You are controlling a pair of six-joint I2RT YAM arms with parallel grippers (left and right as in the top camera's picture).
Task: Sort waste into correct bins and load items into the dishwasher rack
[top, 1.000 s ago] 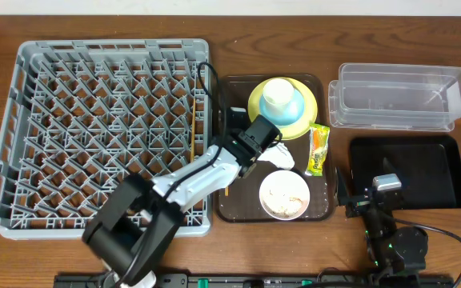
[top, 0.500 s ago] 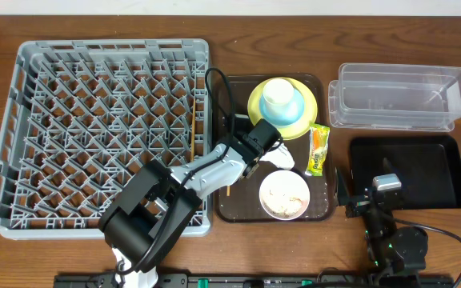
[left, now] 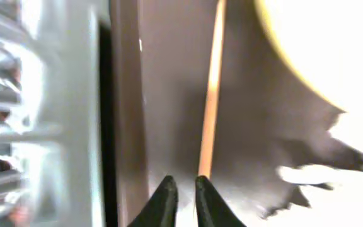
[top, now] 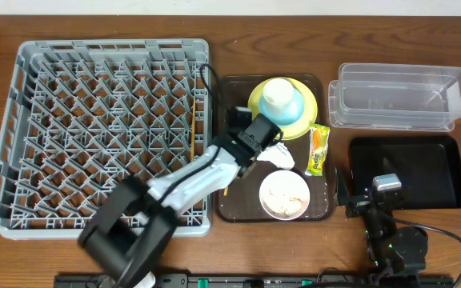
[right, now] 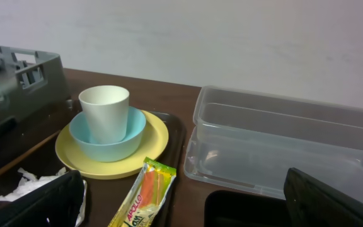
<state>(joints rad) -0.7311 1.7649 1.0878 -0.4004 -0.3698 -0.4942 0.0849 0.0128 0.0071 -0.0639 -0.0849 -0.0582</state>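
Note:
My left gripper should open and come down with one finger on each side of the chopstick's body (left: 210, 113), because its fingers are still nearly closed above the chopstick (left: 205, 166).
A wooden chopstick (left: 212, 88) lies lengthwise on the brown tray (top: 234, 210), and its near end reaches my left gripper's right fingertip. My left gripper (left: 183, 188) (top: 238, 160) is low over the tray with its fingers almost together and nothing between them. A second chopstick (top: 192, 132) lies on the right edge of the grey rack (top: 102, 128). The yellow plate (top: 306, 112) carries the light blue dish (right: 128, 135) and the white cup (top: 277, 94). The tissue (top: 280, 156), the snack wrapper (top: 318, 150) and the white bowl (top: 284, 194) of rice scraps are on the tray. My right gripper (right: 188, 208) is wide open and empty.
The clear tub (top: 398, 96) stands at the back right with the black tray (top: 410, 172) in front of it. My right arm rests at the table's front edge, in front of the black tray. My left arm slants across the rack's front right corner.
My left gripper has shifted only slightly over the tray's left side. My right arm has not moved.

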